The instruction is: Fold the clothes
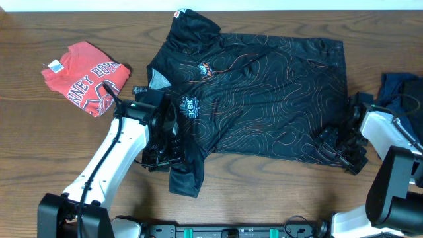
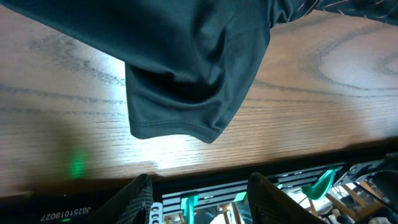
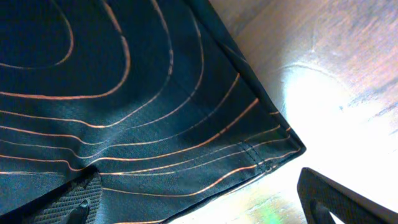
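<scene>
The black shirt lies slack and creased point(image 1: 215, 134) near its lower sleeve. Next, my right gripper takes hold of the hem corner point(image 3: 287, 149) and pulls the shirt tight before folding.
A black shirt point(image 1: 264, 92) with orange contour lines lies spread on the wooden table point(image 1: 39, 145). My left gripper point(image 1: 162, 153) is at its lower left sleeve point(image 2: 186, 74). In the left wrist view the fingers point(image 2: 202, 199) are open and empty, with the sleeve lying beyond them. My right gripper point(image 1: 344, 149) is at the shirt's lower right corner point(image 3: 273, 155). Its fingers point(image 3: 205, 202) are open, one on either side of the hem corner, not closed on it.
A folded red shirt point(image 1: 86, 76) with white lettering lies at the far left. A dark blue garment point(image 1: 400, 89) sits at the right edge. The table's front edge and a rail with green clips point(image 2: 249, 199) are just below the left gripper.
</scene>
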`<state>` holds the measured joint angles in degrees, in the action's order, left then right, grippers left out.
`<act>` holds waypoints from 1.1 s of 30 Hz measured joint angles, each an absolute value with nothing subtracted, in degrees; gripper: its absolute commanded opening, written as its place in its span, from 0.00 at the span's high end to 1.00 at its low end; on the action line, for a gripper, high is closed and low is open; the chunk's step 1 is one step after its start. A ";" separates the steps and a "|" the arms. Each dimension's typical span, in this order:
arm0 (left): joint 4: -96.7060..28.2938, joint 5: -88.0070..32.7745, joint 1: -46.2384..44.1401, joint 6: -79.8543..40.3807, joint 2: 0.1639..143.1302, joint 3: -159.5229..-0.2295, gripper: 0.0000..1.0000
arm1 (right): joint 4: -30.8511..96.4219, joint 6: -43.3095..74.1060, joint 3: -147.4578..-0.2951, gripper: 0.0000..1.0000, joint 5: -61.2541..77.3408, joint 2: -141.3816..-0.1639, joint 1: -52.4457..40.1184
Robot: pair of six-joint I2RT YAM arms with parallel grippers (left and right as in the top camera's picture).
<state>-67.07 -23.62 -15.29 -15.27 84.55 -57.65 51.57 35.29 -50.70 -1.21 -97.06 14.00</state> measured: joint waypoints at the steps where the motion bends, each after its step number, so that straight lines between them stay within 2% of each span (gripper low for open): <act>1: -67.05 -23.57 -15.29 -15.27 84.55 -57.65 0.48 | 51.35 35.53 -50.35 0.01 -0.69 -96.73 14.63; 9: -67.02 -23.57 -15.29 -15.27 84.55 -57.65 0.48 | 52.29 36.38 -47.55 0.01 -4.86 -89.67 23.68; 17: -66.89 -23.57 -15.29 -15.27 84.55 -57.65 0.48 | 50.57 36.40 -46.28 0.01 -6.04 -84.93 24.95; 24: -66.85 -23.57 -15.29 -15.27 84.55 -57.65 0.48 | 43.64 37.10 -40.10 0.10 -6.04 -84.93 24.95; 27: -66.87 -23.57 -15.29 -15.27 84.55 -57.65 0.48 | 40.29 37.76 -38.11 0.23 -5.82 -84.62 24.95; 31: -66.87 -23.57 -15.29 -15.27 84.55 -57.65 0.48 | 35.38 38.15 -36.42 0.55 -5.19 -83.83 24.95; 33: -66.85 -23.57 -15.29 -15.27 84.55 -57.65 0.48 | 33.52 38.48 -35.81 0.63 -5.78 -83.48 24.93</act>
<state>-66.85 -23.57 -15.29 -15.27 84.55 -57.65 33.52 38.48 -35.81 -5.78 -83.48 24.93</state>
